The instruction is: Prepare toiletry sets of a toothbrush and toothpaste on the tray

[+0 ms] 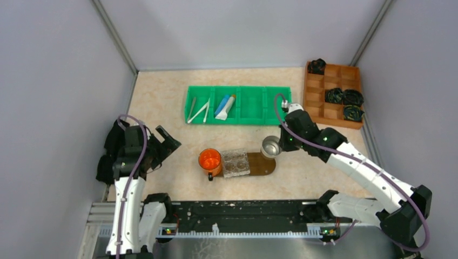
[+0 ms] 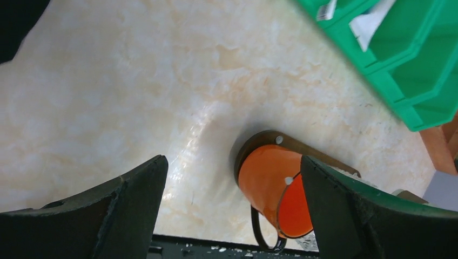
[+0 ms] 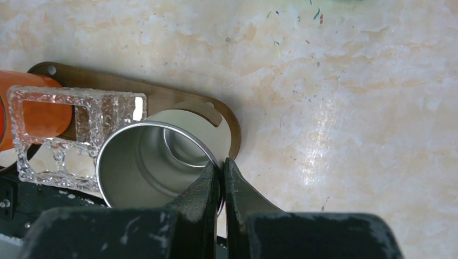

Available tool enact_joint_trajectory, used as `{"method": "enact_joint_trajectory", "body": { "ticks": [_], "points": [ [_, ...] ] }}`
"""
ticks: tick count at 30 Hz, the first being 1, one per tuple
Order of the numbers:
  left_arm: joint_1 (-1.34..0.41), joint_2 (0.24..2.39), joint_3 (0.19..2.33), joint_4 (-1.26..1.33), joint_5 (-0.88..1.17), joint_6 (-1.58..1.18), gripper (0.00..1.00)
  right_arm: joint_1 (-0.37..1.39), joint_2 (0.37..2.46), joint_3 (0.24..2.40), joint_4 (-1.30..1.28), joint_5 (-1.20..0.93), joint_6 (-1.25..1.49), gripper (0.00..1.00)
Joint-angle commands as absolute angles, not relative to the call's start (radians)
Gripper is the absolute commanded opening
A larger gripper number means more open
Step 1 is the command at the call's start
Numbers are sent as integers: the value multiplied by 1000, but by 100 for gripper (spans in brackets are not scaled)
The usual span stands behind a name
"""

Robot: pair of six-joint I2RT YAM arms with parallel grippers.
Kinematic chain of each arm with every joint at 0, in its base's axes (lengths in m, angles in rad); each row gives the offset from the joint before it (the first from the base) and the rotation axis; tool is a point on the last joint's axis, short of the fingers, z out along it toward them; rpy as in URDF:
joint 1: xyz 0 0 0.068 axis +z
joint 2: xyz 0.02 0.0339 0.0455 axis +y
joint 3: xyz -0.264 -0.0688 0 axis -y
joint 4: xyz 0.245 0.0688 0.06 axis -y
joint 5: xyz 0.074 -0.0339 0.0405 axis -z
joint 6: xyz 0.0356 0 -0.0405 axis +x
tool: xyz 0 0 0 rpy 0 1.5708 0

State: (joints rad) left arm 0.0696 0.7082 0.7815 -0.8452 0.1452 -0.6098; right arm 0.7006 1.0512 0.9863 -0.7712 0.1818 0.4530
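My right gripper should keep lowering the steel cup [image 1: 270, 146] until the cup's base stands beside the clear glass holder, because the cup hangs upright near the tray's loose end [image 1: 263, 165].
The dark brown tray [image 1: 265, 167] lies at mid-table, also in the right wrist view [image 3: 162, 96] and the left wrist view [image 2: 294, 142]. White toothbrush sticks [image 1: 199, 111] and a blue and white tube [image 1: 225, 106] lie in the green bin [image 1: 254, 122], off the tray. My right gripper [image 1: 281, 142] [image 3: 221, 163] is shut on the rim of a steel cup [image 1: 271, 146] [image 3: 143, 162] at the tray's right end. My left gripper [image 1: 167, 141] [image 2: 232, 162] is open and empty, left of the tray.
An orange mug [image 1: 209, 160] [image 2: 267, 181] and a clear glass holder [image 1: 235, 163] [image 3: 70, 135] stand on the tray. An orange-brown compartmented box [image 1: 324, 94] with black items [image 1: 345, 97] stands at the back right. The green bin's corner [image 2: 416, 70] shows in the left wrist view.
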Motion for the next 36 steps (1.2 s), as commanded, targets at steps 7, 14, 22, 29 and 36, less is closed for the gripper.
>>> {"method": "enact_joint_trajectory", "body": {
  "ticks": [7,14,22,29,36],
  "points": [
    [36,699,754,-1044,20,-712,99,708,1097,951,-718,113,424,0],
    [10,777,779,-1056,-23,-727,99,762,1138,912,-679,88,444,0],
    [-161,922,789,-1066,-107,-841,99,832,1226,931,-668,153,463,0],
    [-292,988,781,-1043,-149,-929,99,854,1256,932,-643,184,484,0],
    [-332,1021,766,-993,-122,-941,99,854,1278,940,-619,203,489,0]
  ]
}}
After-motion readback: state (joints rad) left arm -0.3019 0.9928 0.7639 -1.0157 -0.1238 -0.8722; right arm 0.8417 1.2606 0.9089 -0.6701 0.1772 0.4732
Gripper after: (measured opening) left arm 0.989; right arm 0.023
